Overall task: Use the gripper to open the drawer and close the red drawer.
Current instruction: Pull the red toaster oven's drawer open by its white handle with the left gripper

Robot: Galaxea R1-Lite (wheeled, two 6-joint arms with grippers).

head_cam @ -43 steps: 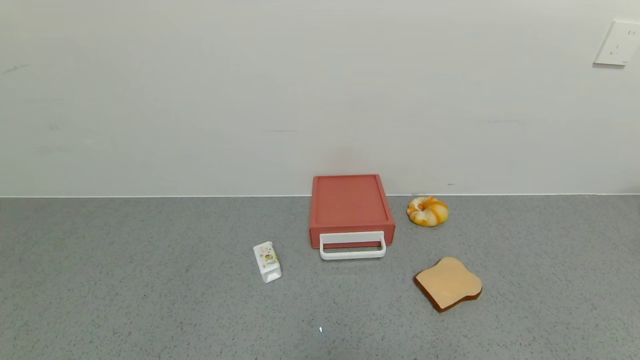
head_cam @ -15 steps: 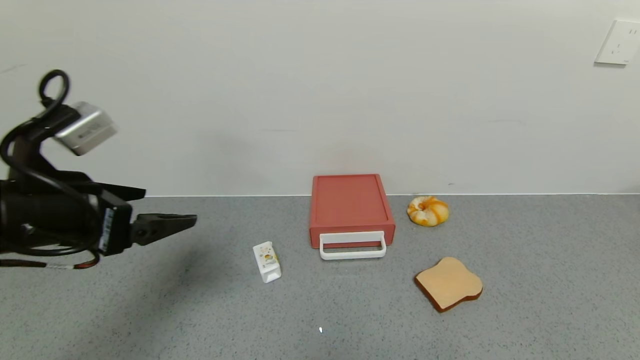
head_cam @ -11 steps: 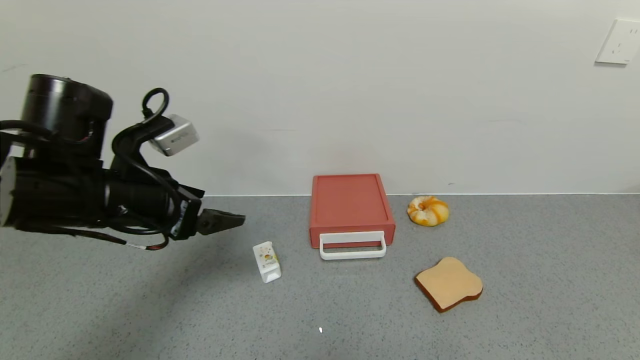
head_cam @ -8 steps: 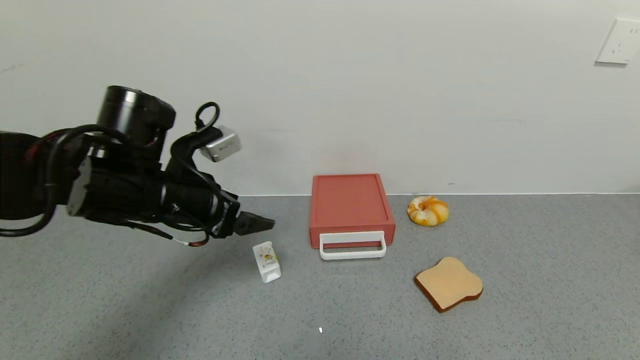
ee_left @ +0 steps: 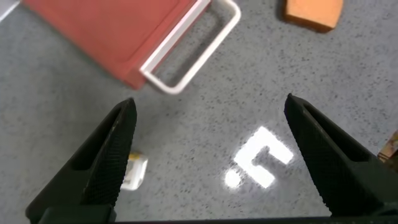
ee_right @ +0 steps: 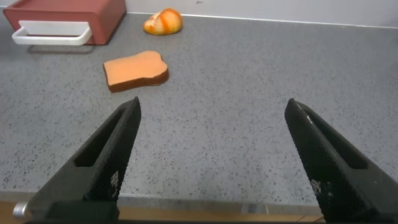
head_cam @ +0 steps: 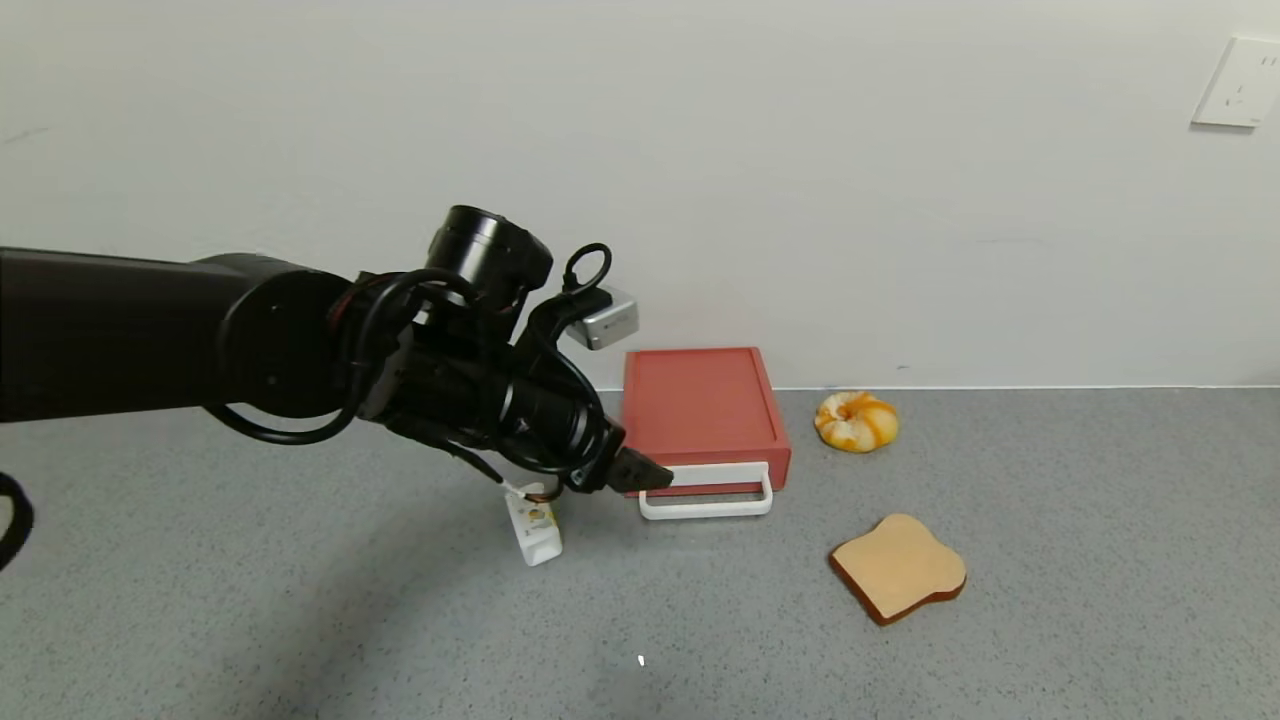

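My gripper will make the red drawer [head_cam: 708, 491] slide straight out from under the rimmed top when it pulls, because the white loop handle [head_cam: 705, 510] runs across the front below that top.
The red drawer box [head_cam: 700, 405] sits against the back wall, its drawer pushed in, with the white loop handle [head_cam: 706, 491] on its front. My left gripper [head_cam: 640, 473] is open, stretched in from the left, its tip just left of the handle's near end and above the counter. In the left wrist view the box [ee_left: 118, 31] and handle [ee_left: 193, 53] lie beyond the open fingers [ee_left: 106, 162]. My right gripper [ee_right: 211, 162] is open and empty, low near the counter's front edge, out of the head view; it sees the drawer [ee_right: 62, 15] far off.
A small white carton [head_cam: 535, 527] lies left of the drawer, partly under my left gripper. A toast slice [head_cam: 897, 567] lies at the front right of the drawer. A glazed bun [head_cam: 855, 421] sits to its right by the wall. A wall socket [head_cam: 1235, 82] is at upper right.
My left arm came into view from the left and reached steadily rightward, from far left of the carton to the drawer handle. The drawer, carton, toast and bun have not moved.
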